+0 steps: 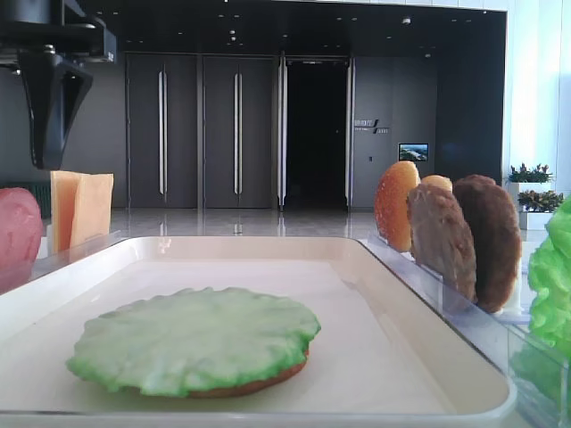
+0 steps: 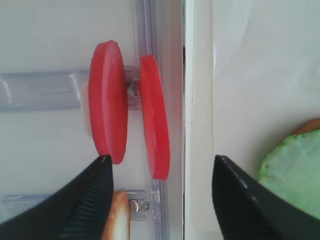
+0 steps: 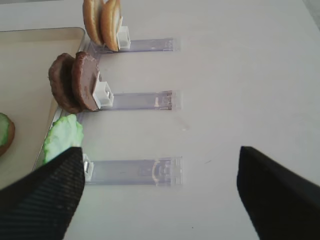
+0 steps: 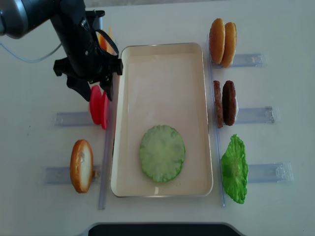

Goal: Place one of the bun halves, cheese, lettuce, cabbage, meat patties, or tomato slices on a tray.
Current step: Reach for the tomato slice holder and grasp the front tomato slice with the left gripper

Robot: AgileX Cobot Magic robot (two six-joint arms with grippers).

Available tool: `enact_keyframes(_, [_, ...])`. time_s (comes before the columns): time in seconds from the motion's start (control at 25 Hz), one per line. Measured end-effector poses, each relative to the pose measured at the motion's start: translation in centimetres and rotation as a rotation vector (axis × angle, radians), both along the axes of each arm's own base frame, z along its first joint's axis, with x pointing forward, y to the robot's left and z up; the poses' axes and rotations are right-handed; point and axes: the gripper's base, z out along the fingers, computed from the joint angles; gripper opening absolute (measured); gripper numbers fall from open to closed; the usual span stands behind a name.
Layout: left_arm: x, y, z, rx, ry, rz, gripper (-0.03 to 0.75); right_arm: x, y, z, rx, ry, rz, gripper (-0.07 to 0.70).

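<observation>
The tomato slice (image 4: 104,112) beside the tray sits apart from the one next to it and is centred for my left gripper's fingers. I keep going down until the fingers are on both sides of that slice (image 2: 155,117).
Two red tomato slices (image 2: 107,102) stand on edge in a clear holder just left of the cream tray (image 4: 162,73). My left gripper (image 2: 160,195) hangs open above them, one finger beside the outer slice and the other over the tray's rim. It shows from above as the left gripper (image 4: 96,91) too. On the tray lies a green cabbage leaf (image 4: 162,153) on top of a bun half. My right gripper (image 3: 160,195) is open over bare table by the lettuce (image 3: 62,137). Nothing sits between either pair of fingers.
Right of the tray stand bun halves (image 4: 222,43), meat patties (image 4: 225,103) and lettuce (image 4: 234,168) in clear holders. On the left are another bun half (image 4: 81,165) and cheese (image 1: 80,207), the latter partly behind my left arm.
</observation>
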Motion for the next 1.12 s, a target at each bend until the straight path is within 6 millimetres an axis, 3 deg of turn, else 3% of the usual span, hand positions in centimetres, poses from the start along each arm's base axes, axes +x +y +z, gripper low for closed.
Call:
enact_keyframes(0.2, [0.29, -0.18, -0.81, 0.001, 0.019, 0.002, 0.475, 0.0, 0.0, 0.0, 0.0, 0.0, 0.0, 0.589])
enact_keyframes(1.12, [0.76, -0.42, -0.74, -0.027, -0.033, 0.003, 0.475, 0.0, 0.0, 0.0, 0.0, 0.0, 0.0, 0.589])
